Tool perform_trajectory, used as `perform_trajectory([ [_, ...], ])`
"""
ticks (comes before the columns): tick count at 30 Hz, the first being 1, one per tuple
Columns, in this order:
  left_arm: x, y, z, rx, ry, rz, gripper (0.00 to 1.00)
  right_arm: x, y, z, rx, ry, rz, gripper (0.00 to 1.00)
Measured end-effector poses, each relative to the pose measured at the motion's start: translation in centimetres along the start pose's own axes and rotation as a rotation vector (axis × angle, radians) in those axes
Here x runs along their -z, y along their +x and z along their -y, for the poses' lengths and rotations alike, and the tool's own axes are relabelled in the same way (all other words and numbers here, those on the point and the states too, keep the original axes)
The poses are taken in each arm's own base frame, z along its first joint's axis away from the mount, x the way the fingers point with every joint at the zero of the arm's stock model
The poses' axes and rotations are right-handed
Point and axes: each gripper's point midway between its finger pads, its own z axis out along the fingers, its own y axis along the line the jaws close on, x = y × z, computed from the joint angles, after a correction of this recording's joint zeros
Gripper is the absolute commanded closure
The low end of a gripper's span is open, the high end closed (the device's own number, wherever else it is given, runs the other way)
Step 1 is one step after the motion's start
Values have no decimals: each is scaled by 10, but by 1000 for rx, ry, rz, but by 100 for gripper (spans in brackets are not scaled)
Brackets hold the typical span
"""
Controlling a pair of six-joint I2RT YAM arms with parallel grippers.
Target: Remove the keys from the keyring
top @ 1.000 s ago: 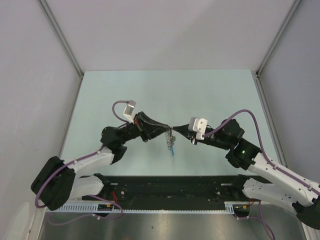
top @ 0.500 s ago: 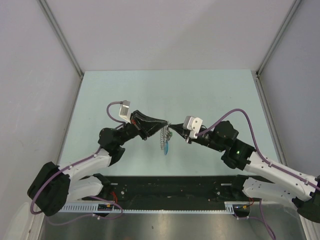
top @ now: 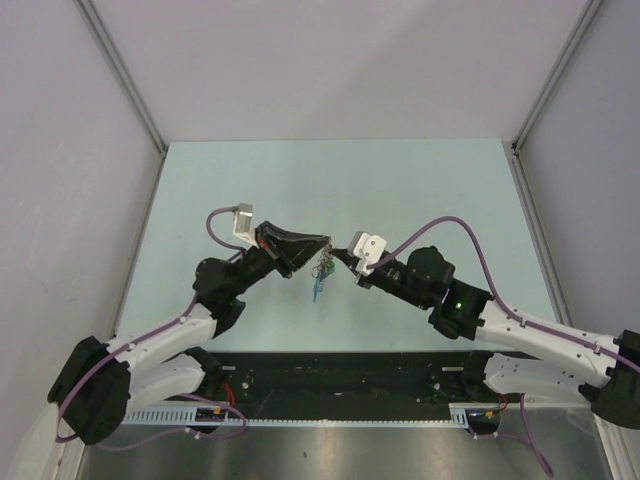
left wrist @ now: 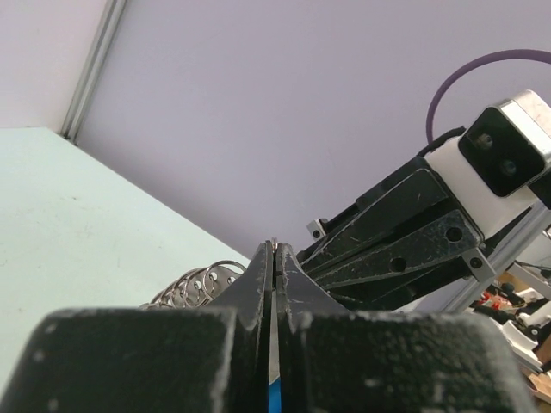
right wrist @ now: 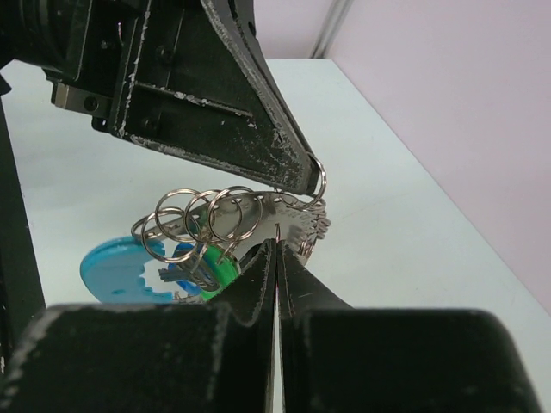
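Note:
My right gripper continues to draw the pinched key away until it is over open table [top: 440,198] and then let go, as my left gripper holds the keyring's loop [right wrist: 319,184].
The keys [top: 322,270] hang as a small silvery bunch above the table between both grippers, with a blue plastic piece [top: 318,290] dangling below. My left gripper [top: 328,243] is shut on the keyring [right wrist: 319,181], whose loop curls around its tip. From the right, my right gripper [top: 341,256] is shut too, and a thin silvery sliver [right wrist: 277,231] of the bunch sticks out between its tips. In the right wrist view, several rings [right wrist: 207,215] fan out over the keys [right wrist: 288,217], beside the blue piece [right wrist: 116,267] and a green piece [right wrist: 221,271].
The pale green table [top: 420,190] is walled by grey panels on three sides. A black rail [top: 340,375] with the arm bases runs along the near edge. The right arm's purple cable [top: 435,225] arches above its wrist.
Both arms have shifted left together and carried the hanging bunch with them. The bunch has swung from side to side; both grippers stay closed on it.

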Motion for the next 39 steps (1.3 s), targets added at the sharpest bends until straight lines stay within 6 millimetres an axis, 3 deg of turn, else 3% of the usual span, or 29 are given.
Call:
perform_trajectory([
  [9, 9, 3, -13, -76, -87, -31, 99, 9, 9, 27, -83, 161, -51, 100],
  [16, 23, 4, -32, -179, -218, -75, 100, 42, 9, 89, -190, 388, -43, 100],
  [22, 31, 8, -63, -245, -381, -156, 100, 49, 32, 120, -280, 506, -81, 100],
  [25, 35, -1, -85, -286, -477, -191, 100, 47, 60, 143, -344, 589, -131, 100],
  [28, 41, -19, -113, -315, -590, -210, 100, 53, 103, 172, -430, 705, -208, 100],
  [35, 77, -74, -190, -323, -892, -200, 100, 88, 182, 241, -611, 979, -267, 100],
  [39, 102, -86, -221, -296, -1008, -170, 100, 114, 224, 275, -708, 1100, -262, 99],
])
